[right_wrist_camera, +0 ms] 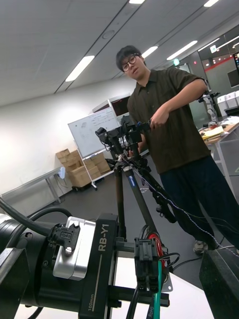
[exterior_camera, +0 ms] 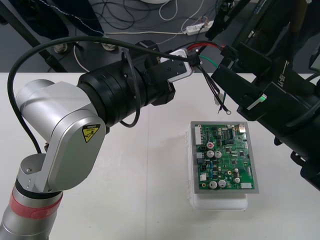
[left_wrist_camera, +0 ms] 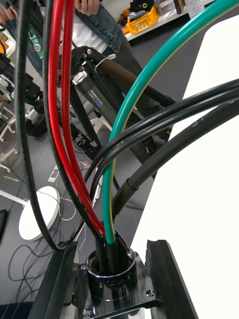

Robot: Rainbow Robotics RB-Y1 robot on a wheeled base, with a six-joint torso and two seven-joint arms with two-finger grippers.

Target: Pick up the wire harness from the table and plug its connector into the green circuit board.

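Red wires (right_wrist_camera: 155, 243) bend from the small black plug (right_wrist_camera: 146, 261) toward the round metal socket. The socket will hang and come along when I carry the plug.
My left gripper (exterior_camera: 192, 60) hangs over the table's far edge, shut on the harness's round metal socket (left_wrist_camera: 112, 279). The socket sits between its two black fingers (left_wrist_camera: 162, 269). Red, green and black wires (exterior_camera: 207, 52) fan out of the socket toward my right gripper (exterior_camera: 222, 62), which faces the left gripper close up. The right gripper is open: its fingers (right_wrist_camera: 219, 281) stand far apart on either side of the left gripper (right_wrist_camera: 147, 264) and the wires. Loose black wires with a ring end (exterior_camera: 227, 111) dangle above the green circuit board (exterior_camera: 225, 155). I can make out the black plug between the right gripper's fingers.
The board rests on a white base (exterior_camera: 220, 202) at the table's right. My left arm's silver links (exterior_camera: 60, 145) cover the table's left side. Cables lie on the dark floor (exterior_camera: 150, 20) past the far edge.
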